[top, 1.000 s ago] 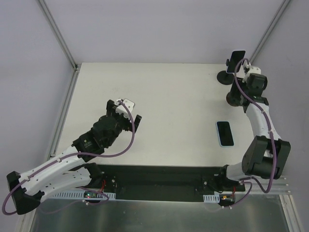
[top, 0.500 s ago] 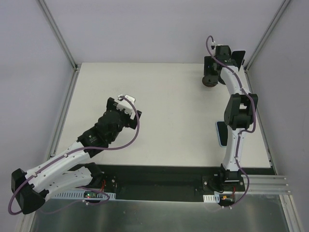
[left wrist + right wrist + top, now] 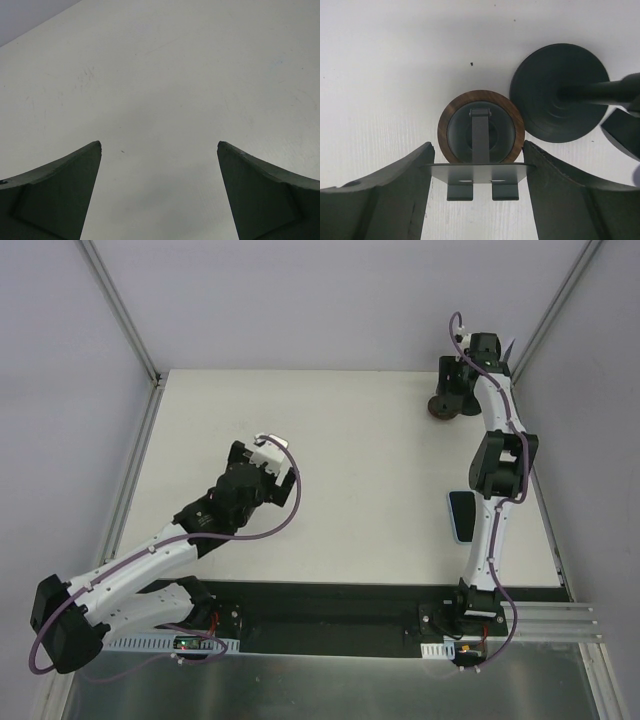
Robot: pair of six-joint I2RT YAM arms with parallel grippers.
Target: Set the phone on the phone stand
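Note:
The back plate's side edges point(image 3: 479, 172) sit between my right gripper's fingers, so I'll keep sliding the phone stand over clear table point(image 3: 416, 406) until it's apart from the black disc.
The phone stand point(image 3: 481, 127) has a round wood-rimmed base and a slanted grey back plate point(image 3: 479, 174). It stands at the table's far right point(image 3: 438, 408). My right gripper point(image 3: 477, 145) is closed on the back plate, one finger against each side edge; it also shows in the top view point(image 3: 448, 395). The phone point(image 3: 459, 515), dark-screened with a light blue edge, lies flat on the table at the right, partly behind my right arm. My left gripper point(image 3: 266, 466) is open and empty over bare table left of the middle point(image 3: 159, 145).
A black disc base with a rod point(image 3: 559, 92) stands right beside the phone stand, almost touching it. The back wall and the right frame post are close behind my right gripper. The table's right edge runs just past the phone.
My right arm has stretched out to the far right corner and its gripper has carried the phone stand back and to the left. My left gripper has shifted slightly to the right. The phone has not moved.

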